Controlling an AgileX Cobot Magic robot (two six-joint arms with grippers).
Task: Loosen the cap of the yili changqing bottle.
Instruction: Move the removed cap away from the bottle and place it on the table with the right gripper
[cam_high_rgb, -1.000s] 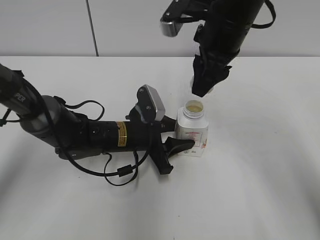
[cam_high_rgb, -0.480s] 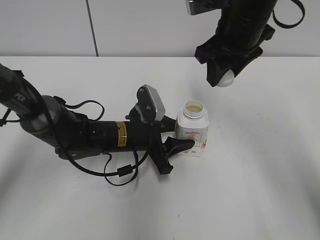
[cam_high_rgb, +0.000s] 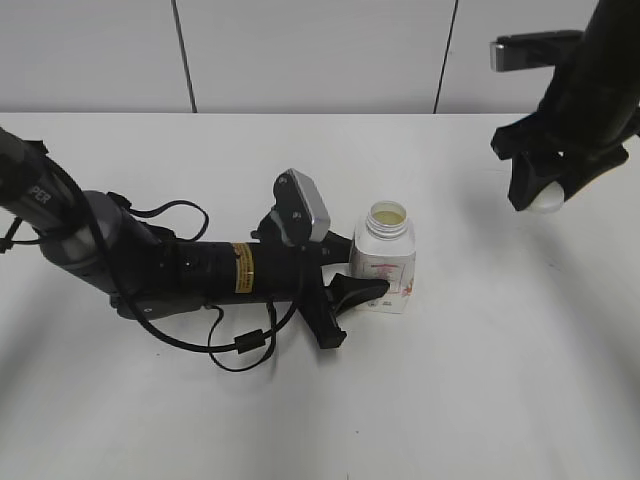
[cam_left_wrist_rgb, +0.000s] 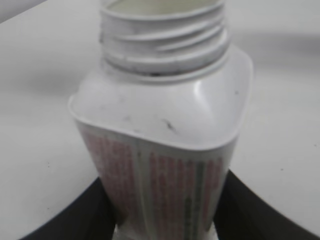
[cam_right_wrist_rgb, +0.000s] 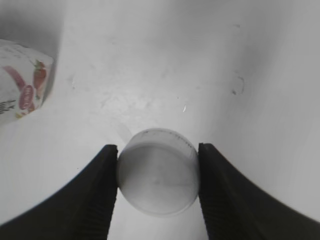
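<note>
The white cap is off the bottle's open neck (cam_high_rgb: 387, 214). My right gripper goes on moving it down toward the empty table (cam_high_rgb: 490, 270) until it rests there, then lets go.
The yili changqing bottle (cam_high_rgb: 385, 262) stands upright at the table's middle, white and square-bodied with red print, its threaded neck open and without a cap. It fills the left wrist view (cam_left_wrist_rgb: 165, 145) and its side shows at the left edge of the right wrist view (cam_right_wrist_rgb: 22, 85). My left gripper (cam_high_rgb: 362, 290) lies low along the table and is shut on the bottle's lower body (cam_left_wrist_rgb: 162, 220). My right gripper (cam_high_rgb: 545, 195) is shut on the white round cap (cam_right_wrist_rgb: 158, 171), held in the air well to the right of the bottle; the cap also shows in the exterior view (cam_high_rgb: 547, 197).
The white table (cam_high_rgb: 480, 380) carries the left arm (cam_high_rgb: 180, 270) stretched across its left half, with a looped black cable (cam_high_rgb: 245, 345) beside it. A grey panelled wall (cam_high_rgb: 300, 50) runs along the back edge.
My right gripper has carried the cap from just above the bottle's open neck away to the right side of the table. The bottle and left gripper have not moved.
</note>
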